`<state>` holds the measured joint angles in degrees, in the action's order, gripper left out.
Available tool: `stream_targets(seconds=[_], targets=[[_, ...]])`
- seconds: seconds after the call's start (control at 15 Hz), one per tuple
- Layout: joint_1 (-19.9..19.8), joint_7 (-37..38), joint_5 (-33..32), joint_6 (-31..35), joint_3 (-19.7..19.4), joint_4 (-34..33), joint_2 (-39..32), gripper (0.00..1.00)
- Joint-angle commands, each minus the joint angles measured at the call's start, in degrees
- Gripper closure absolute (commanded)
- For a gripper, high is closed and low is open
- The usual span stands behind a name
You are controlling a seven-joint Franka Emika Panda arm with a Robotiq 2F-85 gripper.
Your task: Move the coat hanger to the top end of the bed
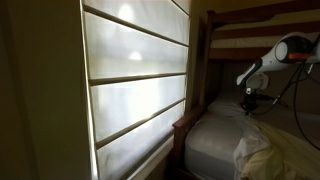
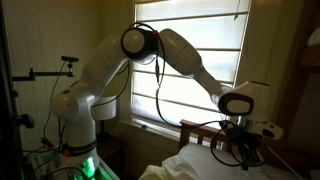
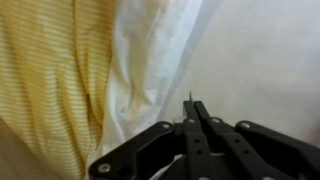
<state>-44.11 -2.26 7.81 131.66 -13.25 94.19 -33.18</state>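
Observation:
The robot's gripper has the coat hanger in its fingers and the white sheet (image 2: 198, 157) by the wooden bed frame is clear, so the gripper should keep moving toward that sheet and let go there.
In the wrist view my gripper (image 3: 192, 102) is shut, and a thin tip of the coat hanger (image 3: 190, 95) pokes out between the fingertips. The rest of the hanger is hidden under the jaws. Below lie the bed's white sheet (image 3: 260, 50) and the rumpled cream blanket (image 3: 50, 70). In both exterior views the gripper (image 1: 249, 97) (image 2: 243, 138) hangs just above the mattress (image 1: 215, 135) near the dark wooden bed frame (image 1: 205, 60). Thin dark lines of the hanger (image 2: 232, 152) show beneath it.
A large window with a pale blind (image 1: 135, 80) (image 2: 200, 50) fills the wall beside the bed. The upper bunk's rails (image 1: 260, 25) run overhead. The robot's white base (image 2: 80, 110) stands by the window, with black cables (image 2: 160, 90) hanging off the arm.

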Motion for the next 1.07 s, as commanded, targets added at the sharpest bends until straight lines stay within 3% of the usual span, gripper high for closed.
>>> stream_targets(seconds=[0.0,0.2,0.73,1.0], targets=[[3.6,8.1,5.5,-6.9,1.1,0.9,3.0,0.99],[7.7,11.3,5.3,-10.8,0.4,1.4,3.5,0.99],[8.8,10.8,5.1,-10.3,-0.9,-0.3,1.8,0.99],[10.4,12.3,9.4,-9.1,1.0,-1.1,1.4,0.99]])
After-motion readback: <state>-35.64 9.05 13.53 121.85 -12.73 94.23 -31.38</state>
